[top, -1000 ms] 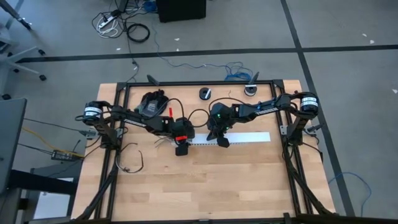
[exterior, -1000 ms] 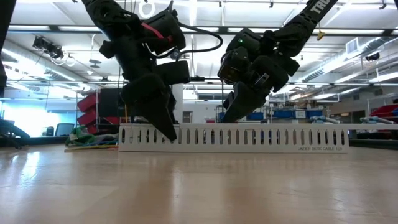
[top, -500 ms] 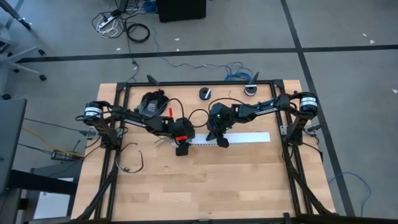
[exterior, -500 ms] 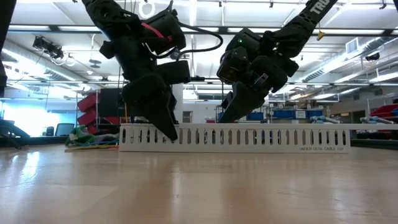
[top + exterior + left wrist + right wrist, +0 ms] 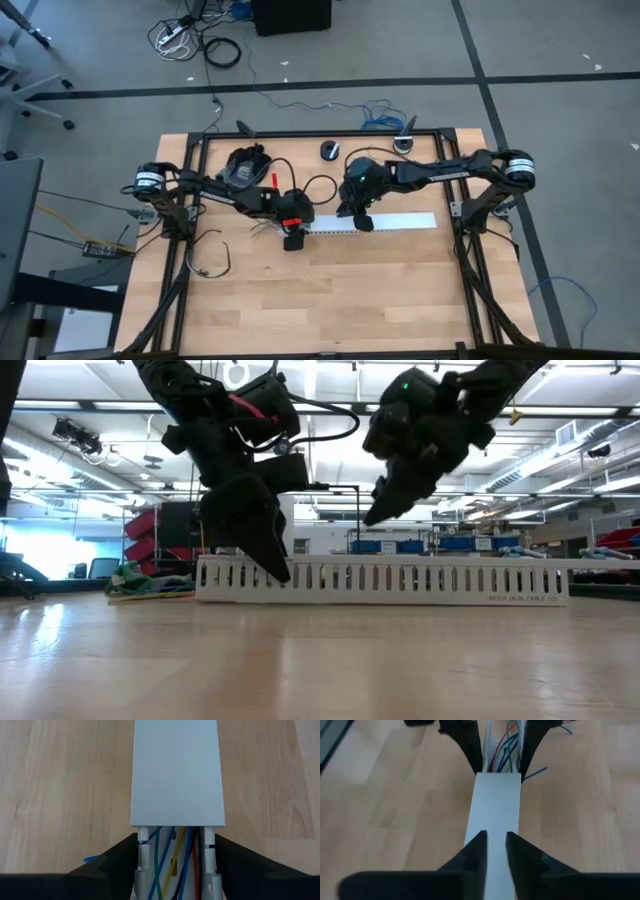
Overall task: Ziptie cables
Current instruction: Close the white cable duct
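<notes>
I should shut the fingers of my right gripper and press them onto the white cover (image 5: 388, 222) to keep the duct still, because only my left gripper is steadying the duct, at its uncovered end (image 5: 175, 862).
A white slotted duct (image 5: 400, 220) lies flat on the wooden table, with a plain white cover (image 5: 175, 770) over most of its length. At its uncovered left end, coloured wires (image 5: 167, 870) run inside. My left gripper (image 5: 291, 238) is at that end, shut on the duct. My right gripper (image 5: 373, 518) hangs above the duct's middle, clear of the cover (image 5: 492, 805). Its fingers (image 5: 479, 851) stand a narrow gap apart with nothing between them. Thin dark cables (image 5: 208, 260) lie in a loose loop on the table's left part, away from both grippers. My left gripper pinches the duct's two slotted side walls (image 5: 143, 851) between its fingers (image 5: 117, 862), at the uncovered left end just short of the cover's edge. It comes slanting down from the table's left, along the duct. The duct rests flat on the table.
A black frame (image 5: 320, 133) runs round the table. A dark lump (image 5: 247, 163) and two small round things (image 5: 330, 150) (image 5: 403, 145) sit near the far edge. Bare wood (image 5: 330, 300) stretches toward the near edge.
My right gripper has risen from the duct's top to well above it and has drifted a little toward the table's right edge. The rise came in the last half second.
</notes>
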`<state>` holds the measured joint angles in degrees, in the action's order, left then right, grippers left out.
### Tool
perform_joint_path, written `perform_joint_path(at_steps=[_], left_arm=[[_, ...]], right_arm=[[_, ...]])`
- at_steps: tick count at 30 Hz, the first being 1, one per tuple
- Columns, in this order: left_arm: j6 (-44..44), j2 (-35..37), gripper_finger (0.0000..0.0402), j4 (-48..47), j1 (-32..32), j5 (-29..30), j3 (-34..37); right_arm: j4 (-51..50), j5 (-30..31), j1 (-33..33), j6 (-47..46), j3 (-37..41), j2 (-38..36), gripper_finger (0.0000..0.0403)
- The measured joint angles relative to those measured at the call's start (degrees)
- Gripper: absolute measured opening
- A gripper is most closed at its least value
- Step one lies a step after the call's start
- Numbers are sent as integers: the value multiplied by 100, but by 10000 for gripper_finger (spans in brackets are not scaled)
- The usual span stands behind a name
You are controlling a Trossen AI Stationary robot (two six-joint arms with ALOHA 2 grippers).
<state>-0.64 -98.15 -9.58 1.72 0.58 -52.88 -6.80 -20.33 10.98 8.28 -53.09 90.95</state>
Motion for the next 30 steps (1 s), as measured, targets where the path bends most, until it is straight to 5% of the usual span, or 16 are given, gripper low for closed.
perform_joint_path(at_steps=[7, 13, 20, 26, 30], left_arm=[[426, 2, 225, -9, -2, 2, 2], [855, 2, 225, 31, -27, 29, 4], [874, 2, 225, 37, -31, 28, 7], [872, 4, 225, 35, -28, 28, 7], [869, 4, 225, 35, -28, 27, 9]], right_arm=[[-1216, 578, 7, -474, 12, -428, 155], [-1268, 1015, -130, -707, 280, -376, 172], [-1144, 1098, -162, -660, 312, -378, 134], [-1133, 1136, -164, -260, 312, -380, 23], [-1131, 953, -164, -204, 312, -382, 3]])
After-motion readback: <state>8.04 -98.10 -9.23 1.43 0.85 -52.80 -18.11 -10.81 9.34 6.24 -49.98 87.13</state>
